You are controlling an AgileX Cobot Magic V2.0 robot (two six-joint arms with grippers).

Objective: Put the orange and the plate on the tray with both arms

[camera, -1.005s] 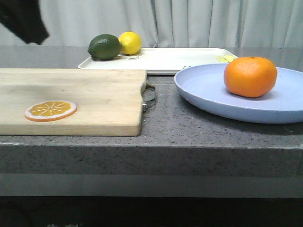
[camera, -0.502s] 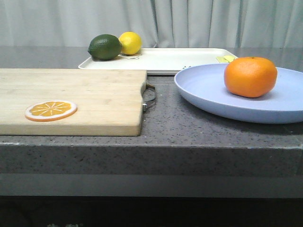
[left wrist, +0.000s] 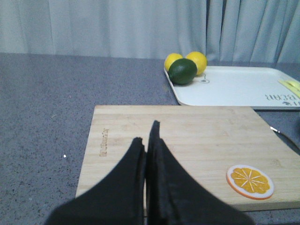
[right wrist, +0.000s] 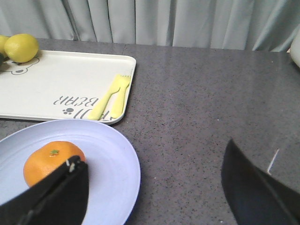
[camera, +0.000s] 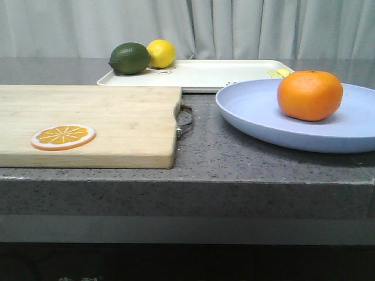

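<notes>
The plate with the orange (camera: 309,96) is far away from my left gripper. Next, my right gripper grabs the plate's rim (camera: 369,96) and brings the plate and the orange onto the tray.
The orange (camera: 310,94) sits on the pale blue plate (camera: 263,117) at the right of the counter; both also show in the right wrist view, the orange (right wrist: 50,159) on the plate (right wrist: 112,164). The cream-white tray (camera: 217,73) lies behind, and also shows in both wrist views (left wrist: 234,89) (right wrist: 56,89). My left gripper (left wrist: 147,133) is shut and empty above the wooden cutting board (left wrist: 197,136). My right gripper (right wrist: 152,157) is open wide, above the counter beside the plate's rim. Neither gripper shows in the front view.
A dark green avocado (camera: 129,58) and a yellow lemon (camera: 161,52) sit on the tray's left end. A yellow fork (right wrist: 110,96) lies on the tray. An orange slice disc (camera: 62,136) lies on the cutting board (camera: 99,123). Curtains hang behind.
A dark arm shape at the top left of the front view one second ago has left the view. The fruit, plate, tray and board have not moved.
</notes>
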